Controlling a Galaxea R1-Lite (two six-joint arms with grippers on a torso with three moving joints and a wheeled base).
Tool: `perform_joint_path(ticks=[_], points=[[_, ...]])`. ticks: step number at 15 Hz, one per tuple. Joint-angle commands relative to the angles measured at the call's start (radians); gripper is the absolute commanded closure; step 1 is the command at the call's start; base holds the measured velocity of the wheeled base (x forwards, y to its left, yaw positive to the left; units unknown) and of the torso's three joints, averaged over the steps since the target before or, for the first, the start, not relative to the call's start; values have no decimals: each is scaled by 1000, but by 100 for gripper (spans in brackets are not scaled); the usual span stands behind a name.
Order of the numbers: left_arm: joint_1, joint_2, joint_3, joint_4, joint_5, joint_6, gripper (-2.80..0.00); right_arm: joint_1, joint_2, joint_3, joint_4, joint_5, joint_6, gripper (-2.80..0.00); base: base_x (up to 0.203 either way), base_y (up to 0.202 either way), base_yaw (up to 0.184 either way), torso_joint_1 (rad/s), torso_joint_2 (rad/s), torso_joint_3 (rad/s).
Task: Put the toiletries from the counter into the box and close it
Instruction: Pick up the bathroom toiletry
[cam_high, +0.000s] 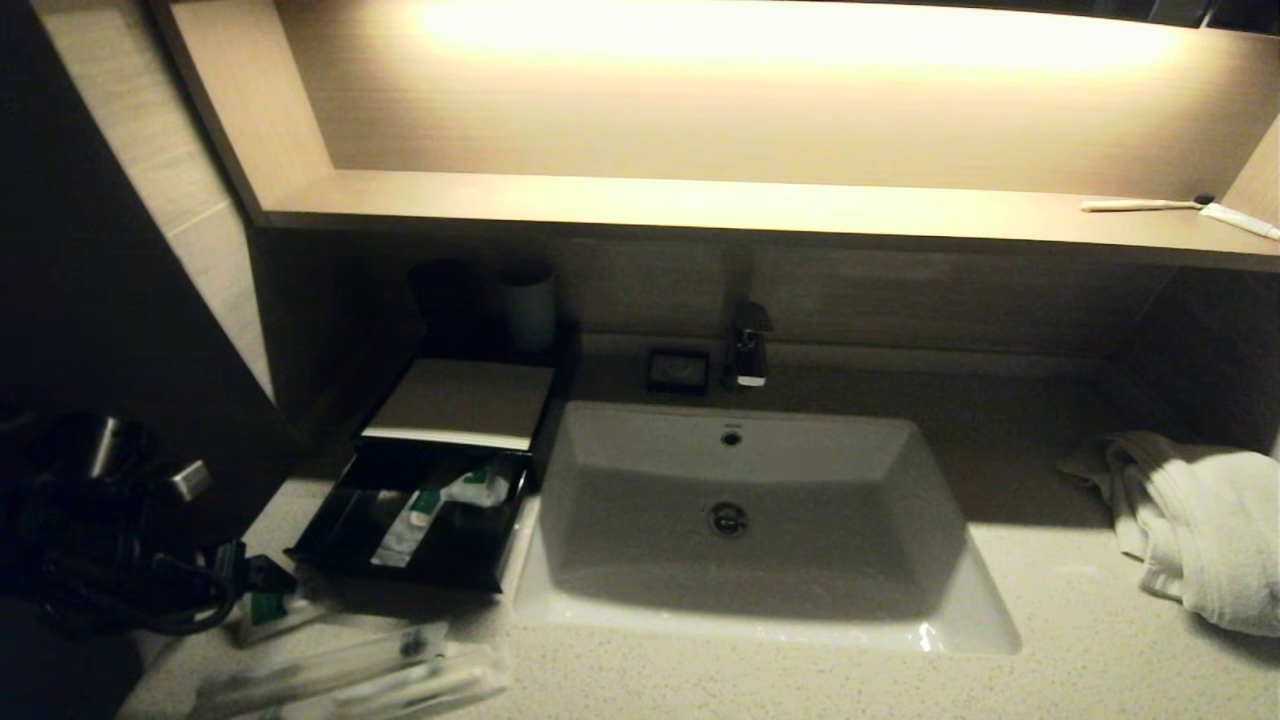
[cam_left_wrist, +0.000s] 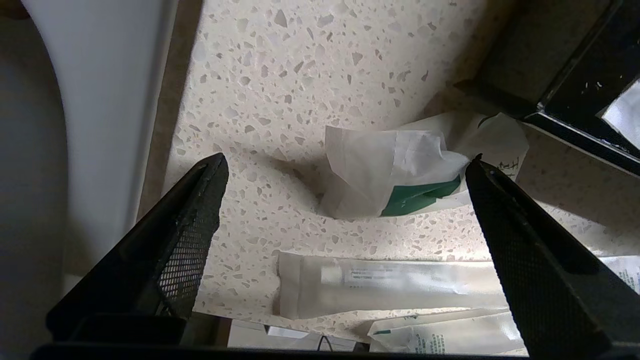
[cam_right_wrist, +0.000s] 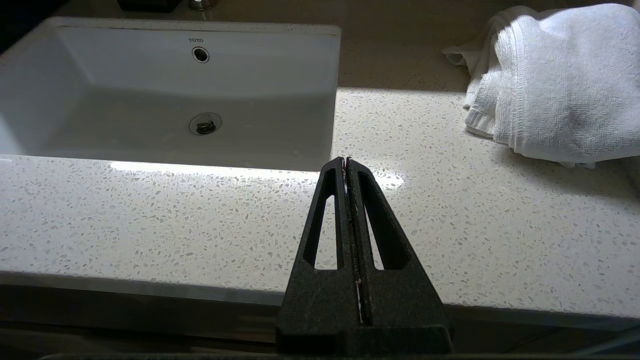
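I expect the crumpled white sachet (cam_high: 278, 610) to bunch up at the pinch with its ends spread out when I lift it, because its wrapper stands up in loose creases (cam_left_wrist: 433, 149).
The black box (cam_high: 330, 520) stands left of the basin on the counter (cam_high: 1050, 680). Its drawer is slid out, its cream top panel (cam_high: 460, 400) sits behind, and wrapped sachets (cam_high: 440, 505) lie inside. More toiletries lie in front of the box: a crumpled white sachet with a green mark (cam_left_wrist: 400, 175), a long slim wrapped stick (cam_left_wrist: 390, 287) and another sachet (cam_left_wrist: 450, 337). My left gripper (cam_left_wrist: 347, 160) hangs open just above them, the green-marked sachet between its fingertips, nothing held. My right gripper (cam_right_wrist: 346, 160) is shut and empty over the counter's front edge, right of the basin.
The white basin (cam_high: 760, 620) fills the middle, with a faucet (cam_high: 748, 345) and a small black dish (cam_high: 678, 370) behind it. A pale cup (cam_high: 528, 305) stands behind the box. A white towel (cam_high: 1200, 530) lies at the right. A toothbrush (cam_high: 1140, 205) rests on the lit shelf.
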Motion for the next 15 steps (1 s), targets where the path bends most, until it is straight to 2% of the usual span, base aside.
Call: perform_joint_path(ticks=[1, 6, 14, 15], points=[[10, 0, -3, 0, -1, 2, -280, 0, 0, 0, 0, 0, 0, 0, 0, 0, 0, 0, 0, 0], [24, 10, -12, 0, 28, 2, -280, 0, 0, 0, 0, 0, 0, 0, 0, 0, 0, 0, 0, 0], [36, 20, -19, 1, 36, 3, -280, 0, 0, 0, 0, 0, 0, 0, 0, 0, 0, 0, 0, 0], [38, 21, -19, 0, 36, 5, 0, 0, 0, 0, 0, 0, 0, 0, 0, 0, 0, 0, 0, 0]])
